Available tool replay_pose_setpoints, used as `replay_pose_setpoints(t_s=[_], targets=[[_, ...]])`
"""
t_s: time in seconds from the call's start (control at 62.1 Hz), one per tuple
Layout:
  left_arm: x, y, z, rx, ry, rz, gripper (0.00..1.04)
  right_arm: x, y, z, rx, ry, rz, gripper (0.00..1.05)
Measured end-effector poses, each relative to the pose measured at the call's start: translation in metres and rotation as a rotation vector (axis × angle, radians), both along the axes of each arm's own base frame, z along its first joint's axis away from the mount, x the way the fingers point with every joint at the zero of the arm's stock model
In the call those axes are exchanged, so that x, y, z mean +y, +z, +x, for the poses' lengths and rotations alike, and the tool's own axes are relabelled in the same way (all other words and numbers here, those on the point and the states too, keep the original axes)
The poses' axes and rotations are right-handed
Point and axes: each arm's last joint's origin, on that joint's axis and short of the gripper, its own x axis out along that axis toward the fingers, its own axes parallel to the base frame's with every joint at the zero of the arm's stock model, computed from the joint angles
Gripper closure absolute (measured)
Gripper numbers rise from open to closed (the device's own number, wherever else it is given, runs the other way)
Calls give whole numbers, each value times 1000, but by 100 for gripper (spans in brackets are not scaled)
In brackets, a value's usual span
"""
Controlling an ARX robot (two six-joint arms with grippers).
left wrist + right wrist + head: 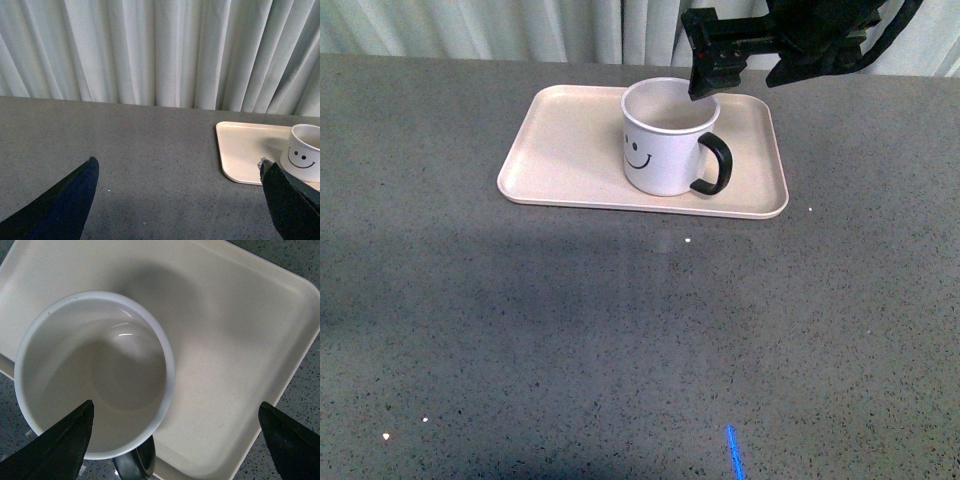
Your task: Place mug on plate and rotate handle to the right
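Note:
My gripper will bring the whole smiley face toward me when it turns the white mug [668,140], as the smiley face [638,155] shows only narrowly at the mug's side.
The white mug [665,140] with a black smiley face stands upright on the pale pink-beige plate [565,150], right of its middle. Its black handle [713,163] points right and slightly toward me. My right gripper [715,55] hovers open just above the mug's far right rim, touching nothing. In the right wrist view the mug [95,375] is seen from above, empty, with the handle [135,465] between the open fingers [65,445]. My left gripper [180,200] is open and empty over bare table; the mug [304,152] and plate [250,150] lie off to one side.
The plate sits on a grey speckled table [620,330] near its far edge. White curtains [150,50] hang behind the table. A small blue mark [733,452] lies near the table's front.

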Motion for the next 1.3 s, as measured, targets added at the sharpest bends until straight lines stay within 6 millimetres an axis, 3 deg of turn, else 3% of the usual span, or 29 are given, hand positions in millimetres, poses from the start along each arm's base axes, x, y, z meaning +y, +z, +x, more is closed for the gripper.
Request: replay_pose_setpoints(t_s=[0.354,0.451,0.579,0.692,0.885,0.966,1.304], targets=[[0,0,0,0,0,0,9,8,-14,12,38,-3,-16,9],[0,0,0,0,0,0,9,10,-16,15,46,-3,-16,15],[0,0,0,0,0,0,9,13,-18,17,58,-7,-13,32],[0,0,0,0,0,0,9,17,-19,19,66,-6,-17,57],[0,0,0,0,0,0,9,21,-22,23,86,-11,-25,85],[0,0,0,0,0,0,9,22,-22,26,91,-12,-23,102],[0,0,0,0,0,0,9,12,7,46,48,80,-62,103]])
